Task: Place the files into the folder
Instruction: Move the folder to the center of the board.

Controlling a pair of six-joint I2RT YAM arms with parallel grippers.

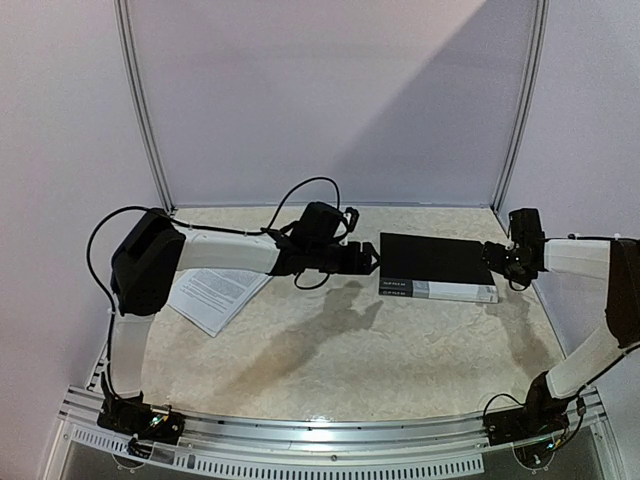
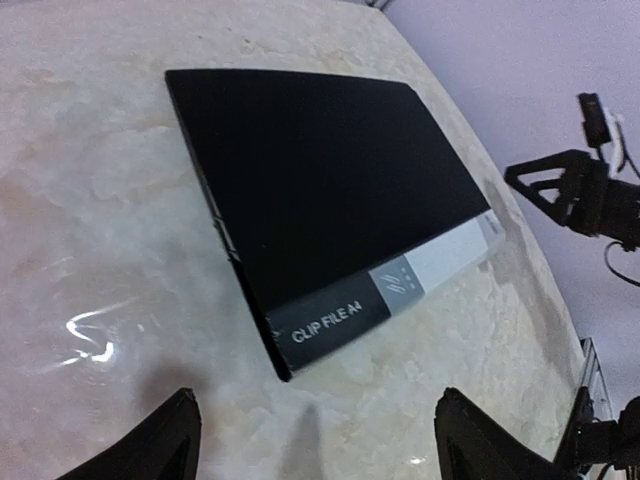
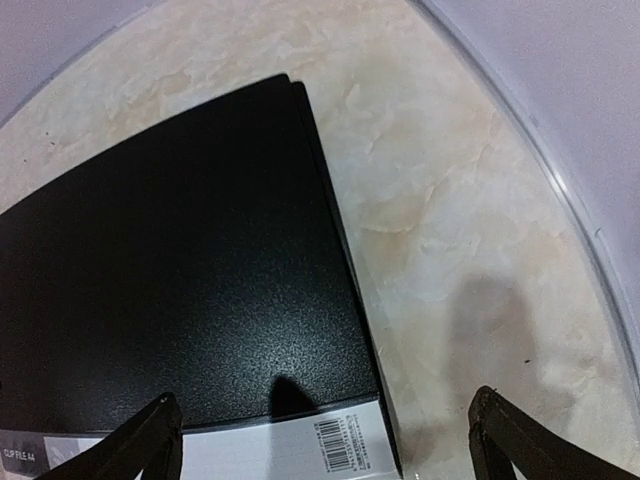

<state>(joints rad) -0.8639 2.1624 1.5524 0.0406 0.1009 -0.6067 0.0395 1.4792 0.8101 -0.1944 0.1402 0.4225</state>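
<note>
The folder's labelled strip (image 1: 440, 291) is facing me and the folder's opening is facing the back wall. Both grippers should turn the folder, with my right gripper pulling the folder's barcode corner (image 1: 489, 294) closer.
The folder (image 1: 435, 262) lies flat and closed at the back right of the table, black with a white labelled strip along its near edge. In the left wrist view the folder (image 2: 330, 190) sits just ahead of my left gripper (image 2: 315, 425), which is open with only tabletop between its fingers. My left gripper (image 1: 372, 262) is at the folder's left end. My right gripper (image 1: 492, 256) is at the folder's right end. It is open, and the folder's (image 3: 180, 280) right edge and barcode corner lie below, between its fingers (image 3: 160, 430). The files (image 1: 215, 295), white printed sheets, lie at the left, partly under my left arm.
The cream marbled table (image 1: 330, 360) is enclosed by a curved metal rail (image 1: 145, 120) and pale walls at the back and sides. My right gripper (image 2: 560, 190) shows at the far edge of the left wrist view. A black cable (image 1: 300, 195) loops over the left arm.
</note>
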